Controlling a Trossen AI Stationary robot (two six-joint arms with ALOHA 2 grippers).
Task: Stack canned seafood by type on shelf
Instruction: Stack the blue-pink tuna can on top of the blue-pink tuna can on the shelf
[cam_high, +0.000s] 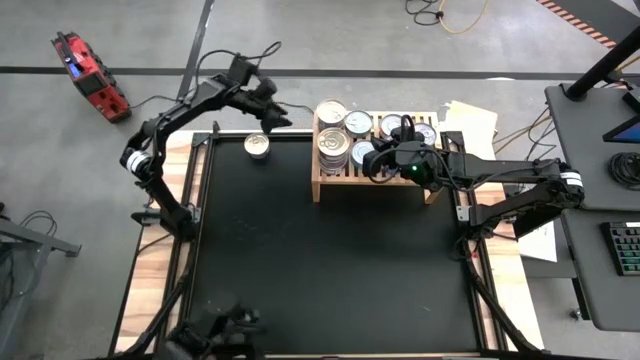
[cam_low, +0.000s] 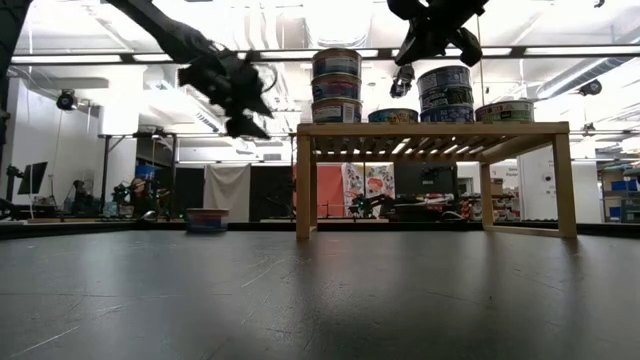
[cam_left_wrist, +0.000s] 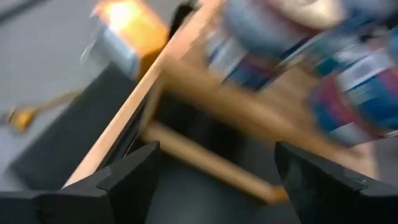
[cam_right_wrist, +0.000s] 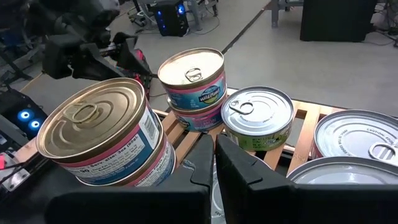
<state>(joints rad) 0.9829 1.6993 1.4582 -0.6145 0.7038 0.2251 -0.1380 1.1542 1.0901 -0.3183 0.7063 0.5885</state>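
Note:
I expect the can (cam_high: 257, 146) to slide along upright when I push it with my left gripper, because it sits flat on the open black mat (cam_high: 285, 215).
The shelf (cam_high: 330, 186) is a low light-wood rack at the far middle of the black mat, and it carries several silver-lidded cans. Among them are a stack of three (cam_low: 336, 85), a second stack (cam_low: 445, 92) and single cans (cam_right_wrist: 258, 118). One can (cam_high: 257, 146) rests on its base on the mat, left of the shelf. My left gripper (cam_high: 283, 120) hangs open in the air by the shelf's far left corner, with nothing between its fingers (cam_left_wrist: 134, 171). My right gripper (cam_right_wrist: 214, 149) is shut and hovers over the shelf's middle among the cans.
A red tool (cam_high: 90, 75) lies on the floor at the far left. Papers (cam_high: 470, 118) lie by the shelf's far right corner, and a desk with a keyboard (cam_high: 625, 245) stands to the right. The near half of the mat (cam_high: 330, 270) is bare.

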